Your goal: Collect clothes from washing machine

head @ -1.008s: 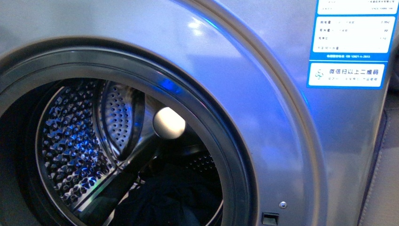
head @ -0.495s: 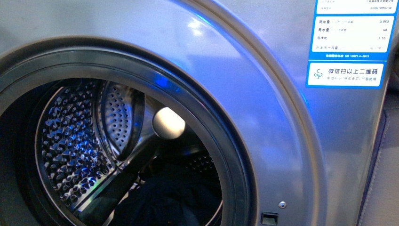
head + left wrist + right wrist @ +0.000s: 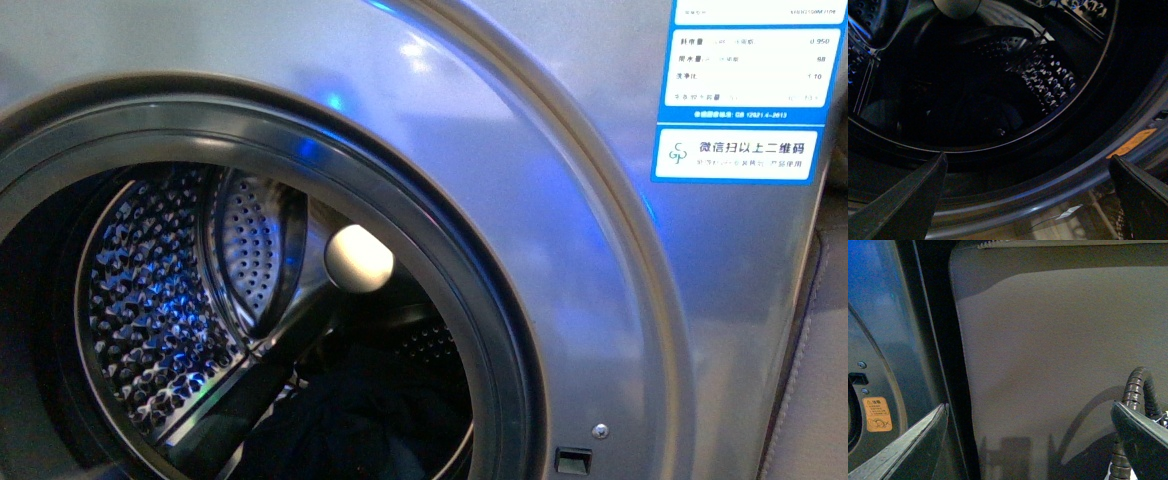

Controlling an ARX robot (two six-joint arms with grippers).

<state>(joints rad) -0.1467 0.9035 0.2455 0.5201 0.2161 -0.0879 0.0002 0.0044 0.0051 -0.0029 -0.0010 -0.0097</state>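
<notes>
My gripper is about to pull the clothes, and they will come out all together and leave the drum empty, because the dark heap lies low with dimpled steel clear around it.
The washing machine (image 3: 560,260) fills the front view, grey and metallic, its round mouth open onto the dimpled steel drum (image 3: 150,300). The clothes (image 3: 360,425) lie as a dark heap low in the drum. Neither arm shows in the front view. In the left wrist view my left gripper (image 3: 1028,156) is open just outside the door rim (image 3: 1058,165), facing the drum, with the dark clothes (image 3: 990,117) dimly visible deep inside. My right gripper (image 3: 1029,406) is open and empty beside the machine's front edge (image 3: 883,340), facing a grey-brown panel (image 3: 1058,350).
Blue-white stickers (image 3: 745,95) sit at the machine's upper right. An orange label (image 3: 1132,143) (image 3: 875,414) is beside the door rim. A pale round knob (image 3: 358,258) shows inside the drum. A ribbed cable (image 3: 1135,390) runs by the right gripper's finger.
The front view has shifted very slightly; the clothes lie where they were in the drum.
</notes>
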